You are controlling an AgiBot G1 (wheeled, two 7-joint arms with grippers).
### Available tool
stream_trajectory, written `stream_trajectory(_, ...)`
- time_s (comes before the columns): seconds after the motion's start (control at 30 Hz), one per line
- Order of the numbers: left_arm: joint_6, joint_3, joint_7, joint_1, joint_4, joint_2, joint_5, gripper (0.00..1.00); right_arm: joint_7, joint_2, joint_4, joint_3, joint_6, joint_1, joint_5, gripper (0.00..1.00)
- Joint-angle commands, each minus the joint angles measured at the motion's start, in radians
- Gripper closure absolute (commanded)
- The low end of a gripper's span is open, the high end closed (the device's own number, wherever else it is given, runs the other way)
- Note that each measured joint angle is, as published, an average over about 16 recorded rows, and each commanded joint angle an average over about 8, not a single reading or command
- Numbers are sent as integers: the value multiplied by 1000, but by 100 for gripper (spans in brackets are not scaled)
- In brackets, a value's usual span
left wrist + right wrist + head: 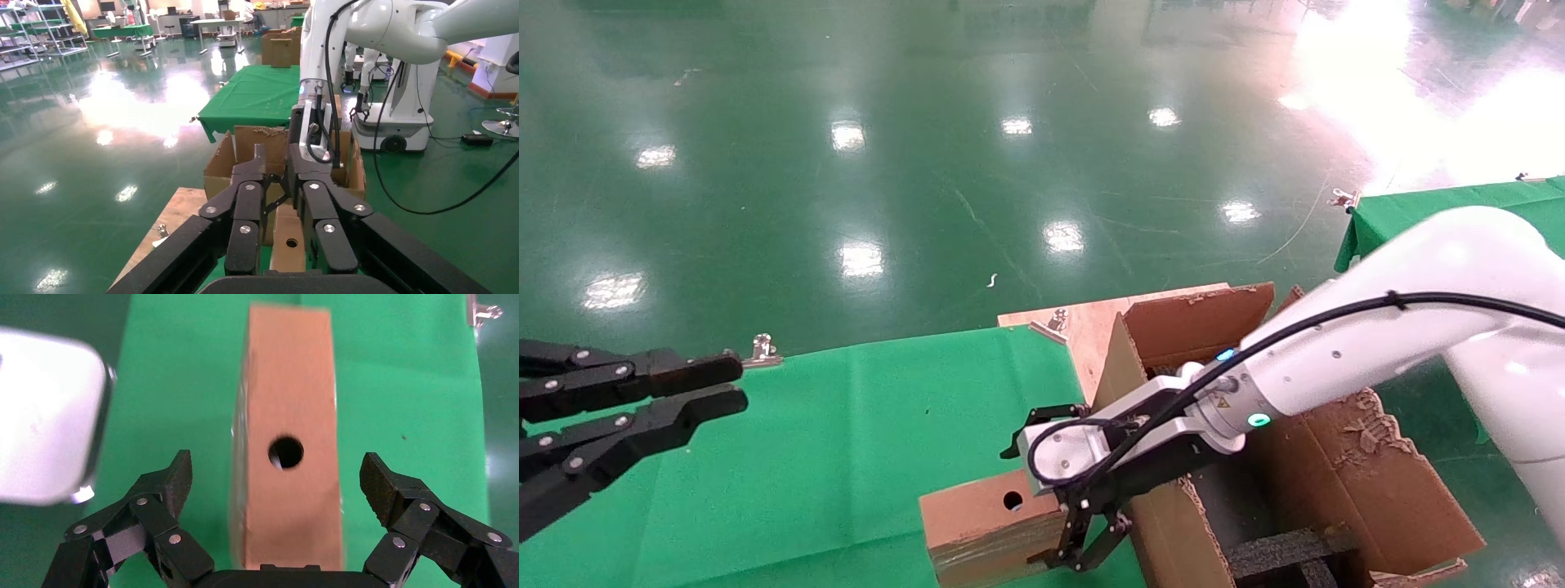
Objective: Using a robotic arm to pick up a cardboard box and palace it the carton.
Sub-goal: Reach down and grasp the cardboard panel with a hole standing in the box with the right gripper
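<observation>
A pale glint can be seen inside the round hole (1013, 501), so I expect the cardboard box (995, 524) to have something shiny in it when I lift it.
The small brown taped cardboard box (977, 523) with a round hole in its narrow side stands on the green cloth near the table's front edge. It also shows in the right wrist view (287, 386) and the left wrist view (287, 236). The white robotic arm's right gripper (1091, 547) hangs over the box's right end, open, with one finger on each side of the box (275, 471) and neither touching it. The large torn-flap carton (1369, 482) stands directly right of the box, with black foam (1287, 551) inside. My left gripper (735, 385) is parked at the far left, empty, fingers close together.
The green cloth (846, 457) covers the table. A bare wooden board (1083, 322) lies behind the carton. Metal clips (762, 349) sit at the cloth's far edge. A second green-covered table (1442, 204) stands at the back right, across glossy green floor.
</observation>
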Motion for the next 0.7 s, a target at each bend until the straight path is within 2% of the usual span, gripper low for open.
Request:
stream_trajectory(0.03, 0, 0, 0, 0, 0, 0, 0, 70, -6, -14, 10, -21, -4, 19, -42, 0)
stream_trajectory(0.07, 0, 0, 0, 0, 0, 0, 0, 57, -7, -18, 13, -27, -5, 23, -50, 0)
stream_trajectory(0.1, 0, 0, 0, 0, 0, 0, 0, 45, -7, -21, 15, -31, -5, 26, -56, 8)
stream_trajectory(0.2, 0, 0, 0, 0, 0, 0, 0, 7, -7, -32, 17, -46, -7, 34, -72, 43)
stream_trajectory(0.23, 0, 0, 0, 0, 0, 0, 0, 0, -7, -34, 17, -49, -8, 36, -76, 55)
stream_trajectory(0.33, 0, 0, 0, 0, 0, 0, 0, 0, -7, -39, 16, -55, -8, 39, -82, 93)
stream_trajectory(0.37, 0, 0, 0, 0, 0, 0, 0, 0, -7, -40, 16, -57, -9, 41, -84, 98)
stream_trajectory(0.4, 0, 0, 0, 0, 0, 0, 0, 0, -7, -40, 16, -57, -9, 40, -83, 100)
stream_trajectory(0.7, 0, 0, 0, 0, 0, 0, 0, 0, -7, -35, 17, -50, -8, 37, -76, 100)
